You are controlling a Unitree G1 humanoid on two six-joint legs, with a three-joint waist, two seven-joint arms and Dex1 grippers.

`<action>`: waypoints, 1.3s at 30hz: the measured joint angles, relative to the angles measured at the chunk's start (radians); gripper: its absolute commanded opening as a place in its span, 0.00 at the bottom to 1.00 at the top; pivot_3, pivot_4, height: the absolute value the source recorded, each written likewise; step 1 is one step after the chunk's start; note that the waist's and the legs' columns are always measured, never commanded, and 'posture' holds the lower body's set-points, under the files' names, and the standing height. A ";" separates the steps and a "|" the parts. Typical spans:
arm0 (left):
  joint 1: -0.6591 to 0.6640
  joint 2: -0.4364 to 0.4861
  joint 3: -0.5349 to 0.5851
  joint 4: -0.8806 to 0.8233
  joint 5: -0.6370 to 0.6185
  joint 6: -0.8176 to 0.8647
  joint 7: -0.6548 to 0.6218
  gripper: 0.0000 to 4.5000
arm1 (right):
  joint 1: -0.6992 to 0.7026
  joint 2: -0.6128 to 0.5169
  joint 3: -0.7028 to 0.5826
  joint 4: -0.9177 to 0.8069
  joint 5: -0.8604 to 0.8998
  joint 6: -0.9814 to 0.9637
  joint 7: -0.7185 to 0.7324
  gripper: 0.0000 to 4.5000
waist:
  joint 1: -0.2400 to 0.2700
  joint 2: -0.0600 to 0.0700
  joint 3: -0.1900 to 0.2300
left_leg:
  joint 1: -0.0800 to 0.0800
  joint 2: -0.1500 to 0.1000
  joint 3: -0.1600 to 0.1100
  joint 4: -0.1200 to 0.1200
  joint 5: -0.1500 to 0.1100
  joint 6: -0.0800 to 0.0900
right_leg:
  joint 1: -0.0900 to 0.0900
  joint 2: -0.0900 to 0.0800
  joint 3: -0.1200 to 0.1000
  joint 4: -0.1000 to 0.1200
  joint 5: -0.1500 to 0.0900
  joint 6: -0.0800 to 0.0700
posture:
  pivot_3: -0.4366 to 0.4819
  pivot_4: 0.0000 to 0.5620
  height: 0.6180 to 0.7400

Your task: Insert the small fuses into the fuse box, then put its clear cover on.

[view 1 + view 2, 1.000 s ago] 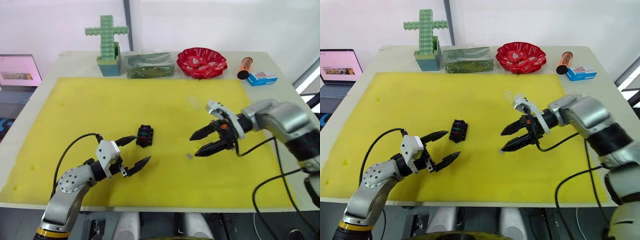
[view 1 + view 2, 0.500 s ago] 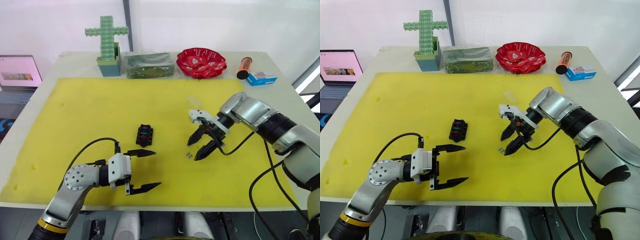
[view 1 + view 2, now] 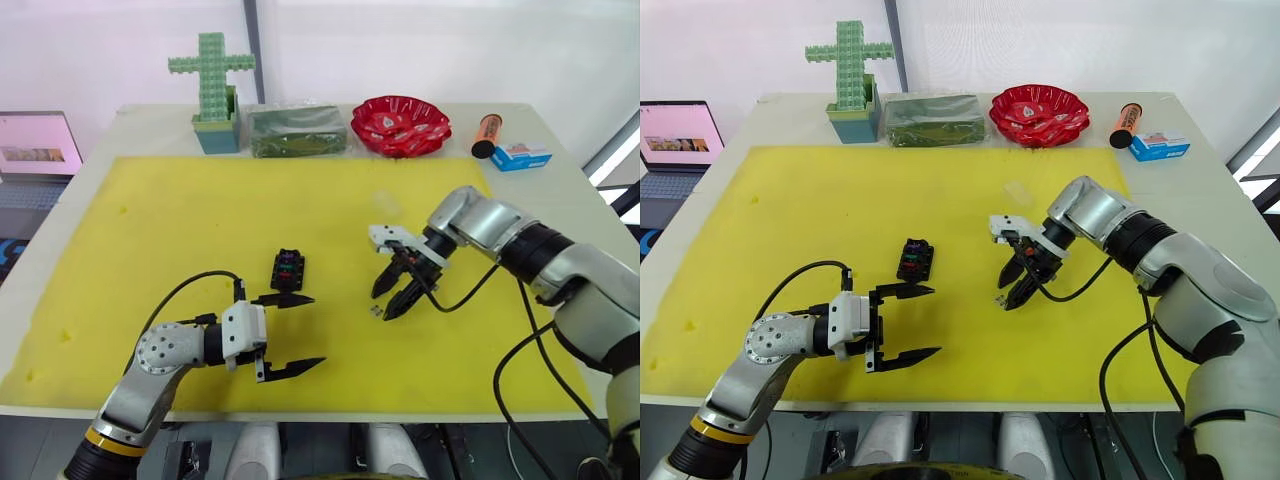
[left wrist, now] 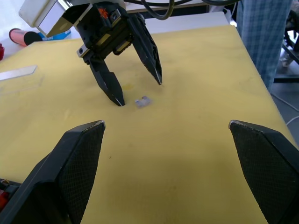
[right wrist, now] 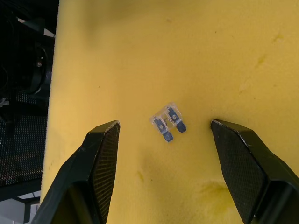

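Observation:
The pale grey fuse (image 3: 376,311) has two parallel flat prongs (image 5: 172,125) sticking out of it, so I expect it to go straight into its slot and stay upright when the robot pushes.
The black fuse box (image 3: 288,270) lies mid-mat with green, purple and red fuses seated in its slots. One pale grey fuse (image 5: 168,122) lies loose on the yellow mat (image 3: 180,220), to the right of the box. My right gripper (image 3: 384,303) is open, pointing down with a fingertip on either side of that fuse, just above the mat. My left gripper (image 3: 316,330) is open and empty, in front of the fuse box and pointing right. The clear cover (image 3: 1018,190) lies flat on the mat behind the right gripper.
Along the table's back edge stand a green block cross in a teal pot (image 3: 213,80), a dark green box (image 3: 298,130), a red bowl (image 3: 403,125), an orange tube (image 3: 487,135) and a blue-white box (image 3: 523,156). A laptop (image 3: 35,150) sits off the left edge.
My right gripper has swung left and down until it straddles the grey fuse. My left gripper has moved right, away from the fuse box's side, and turned its fingers to point right.

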 measured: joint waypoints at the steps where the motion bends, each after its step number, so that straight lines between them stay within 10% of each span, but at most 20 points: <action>1: 0.000 -0.001 0.000 0.012 0.004 -0.006 -0.001 1.00 | -0.007 0.002 0.010 0.000 0.002 -0.003 0.000 0.68 | 0.000 0.000 0.000 | 0.000 0.000 0.000 0.000 0.000 0.000 | 0.000 0.000 0.000 0.000 0.000 0.000 | 0.48 0.27 1.00; 5: 0.000 -0.009 0.000 0.034 0.008 -0.026 -0.002 1.00 | -0.016 0.010 0.037 0.010 0.003 -0.040 0.000 0.46 | 0.000 0.000 0.000 | 0.000 0.000 0.000 0.000 0.000 0.000 | 0.000 0.000 0.000 0.000 0.001 0.001 | 0.48 0.27 1.00; 22: 0.000 -0.023 -0.021 0.043 0.017 -0.056 -0.002 1.00 | -0.035 0.054 0.092 0.058 0.006 -0.087 0.003 0.46 | 0.000 0.000 0.000 | 0.001 0.000 -0.001 0.004 0.000 0.000 | 0.000 0.000 0.000 0.007 0.001 0.002 | 0.48 0.27 1.00; 30: -0.001 -0.021 -0.025 0.042 0.020 -0.052 0.000 1.00 | -0.052 0.068 0.128 0.080 0.007 -0.115 0.003 0.01 | 0.001 0.000 0.000 | 0.001 0.000 -0.001 0.004 0.000 0.000 | 0.000 0.000 0.000 0.008 0.001 0.002 | 0.48 0.27 1.00; 39: -0.004 -0.019 -0.025 0.042 0.020 -0.052 0.000 1.00 | -0.053 0.073 0.136 0.095 0.009 -0.129 0.004 0.01 | 0.001 0.000 0.000 | 0.001 0.000 -0.001 0.005 0.000 0.000 | 0.000 0.000 0.000 0.008 0.001 0.002 | 0.48 0.27 1.00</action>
